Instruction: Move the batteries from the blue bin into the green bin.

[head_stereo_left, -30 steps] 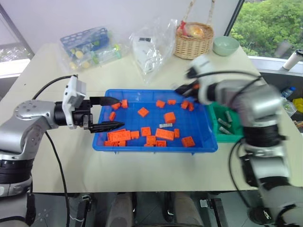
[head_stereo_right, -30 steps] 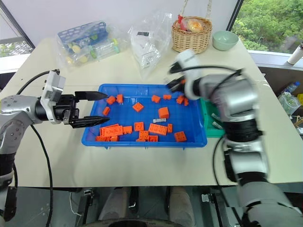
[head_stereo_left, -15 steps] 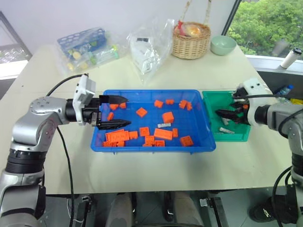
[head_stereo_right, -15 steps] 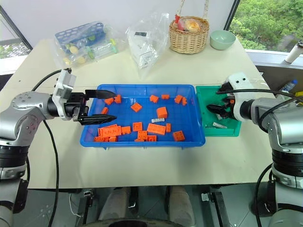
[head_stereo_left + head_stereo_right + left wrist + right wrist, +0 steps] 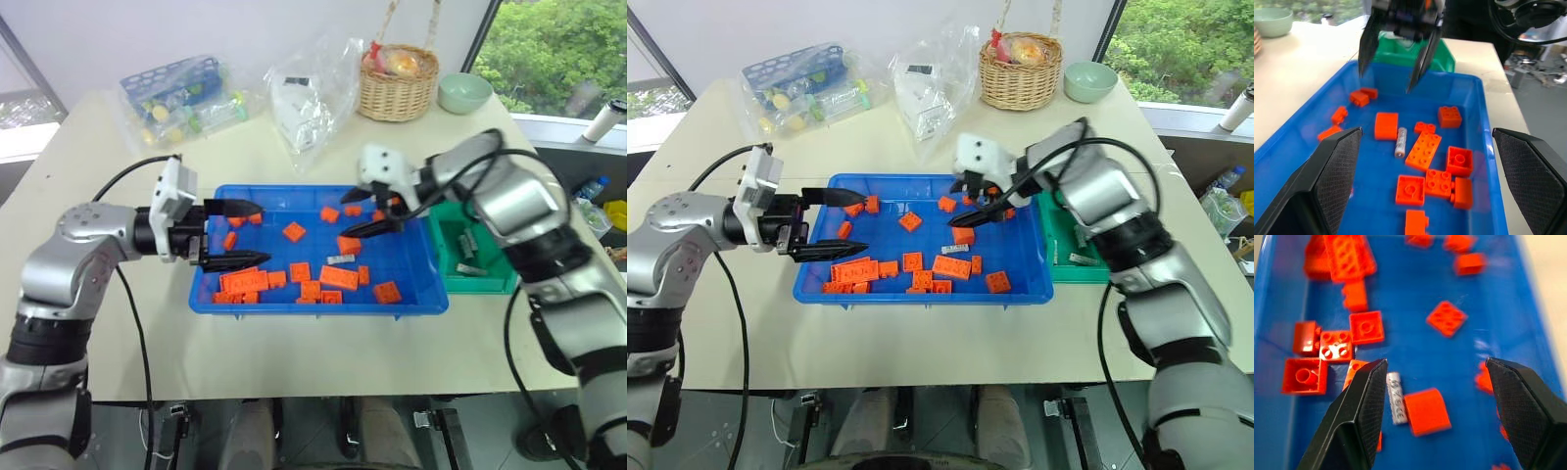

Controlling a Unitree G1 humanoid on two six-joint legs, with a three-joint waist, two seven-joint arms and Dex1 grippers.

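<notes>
My right gripper's open fingers face across the silver battery's narrow width (image 5: 341, 259). I should keep lowering them until they can close on the battery's long sides.
The blue bin (image 5: 313, 305) lies mid-table and holds many orange bricks and one silver battery (image 5: 342, 259), which also appears in the wrist views (image 5: 1400, 142) (image 5: 1396, 396). To its right stands the green bin (image 5: 480, 287) with a few batteries (image 5: 1081, 258) inside. My right gripper (image 5: 367, 211) hangs open and empty over the blue bin's far right part, just above the battery and pointing down-left. The left wrist view also catches the right gripper (image 5: 1386, 81). My left gripper (image 5: 230, 235) is open and empty, held level over the bin's left end.
A wicker basket (image 5: 399, 83), a pale green bowl (image 5: 465, 93), a clear plastic bag (image 5: 313, 98) and a bagged blue test-tube rack (image 5: 181, 93) sit along the table's far side. Bare tabletop lies in front of both bins.
The right gripper swung out to the green bin, opened there, then came back left over the blue bin, still open. The left gripper shifted a little to the right.
</notes>
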